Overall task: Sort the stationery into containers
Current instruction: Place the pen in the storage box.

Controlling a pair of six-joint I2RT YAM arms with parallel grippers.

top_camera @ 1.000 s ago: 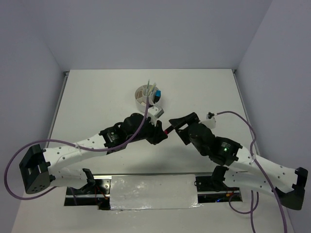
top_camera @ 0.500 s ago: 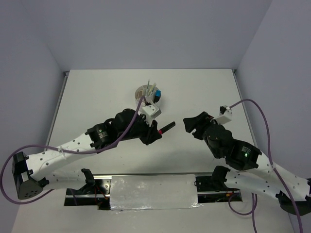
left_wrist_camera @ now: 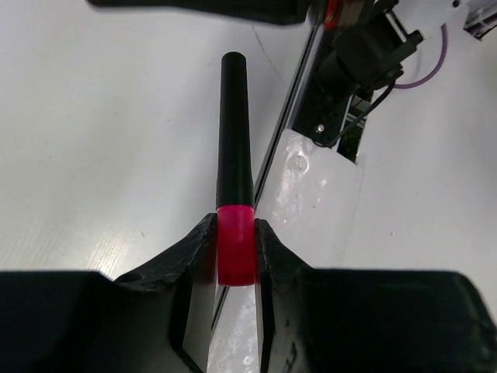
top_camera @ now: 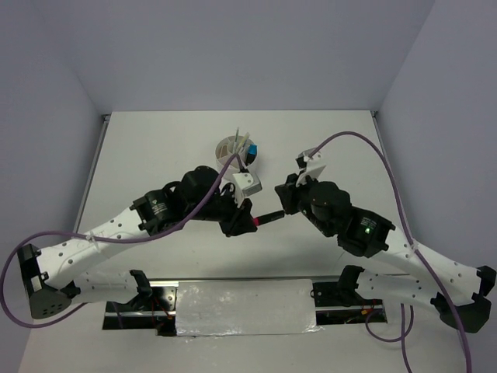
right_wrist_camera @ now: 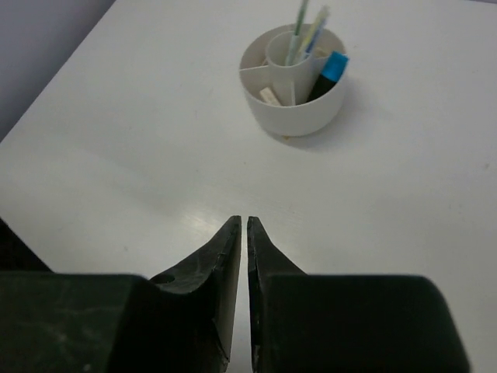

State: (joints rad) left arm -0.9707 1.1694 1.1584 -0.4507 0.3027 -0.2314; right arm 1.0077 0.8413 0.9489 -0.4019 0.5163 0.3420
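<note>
Next, my left gripper moves outward and lowers the pink-and-black highlighter (top_camera: 269, 217) with its black end down into the container (top_camera: 238, 156), because the highlighter lies level toward my right gripper.
My left gripper (left_wrist_camera: 234, 233) is shut on the pink end of a pink-and-black highlighter (left_wrist_camera: 234, 140), whose black body sticks out ahead of the fingers. From above, the highlighter (top_camera: 264, 218) hangs over the table's middle, in the left gripper (top_camera: 245, 221). My right gripper (right_wrist_camera: 242, 223) is shut with nothing in it; it sits just right of the highlighter's tip, right gripper (top_camera: 279, 192) pointing at the container. The round white container (right_wrist_camera: 299, 116) holds thin pens (right_wrist_camera: 301, 27), a blue-and-black highlighter (right_wrist_camera: 332, 70) and a small eraser (right_wrist_camera: 270, 95). From above, the container (top_camera: 225, 155) stands behind both grippers.
A shiny plate (top_camera: 245, 307) on a metal rail runs along the near edge between the arm bases. Purple cables (top_camera: 388, 175) loop off both arms. Grey walls close in the table on the left, back and right.
The right gripper rose, shut and swung towards the container. The left arm kept the highlighter and shifted slightly.
</note>
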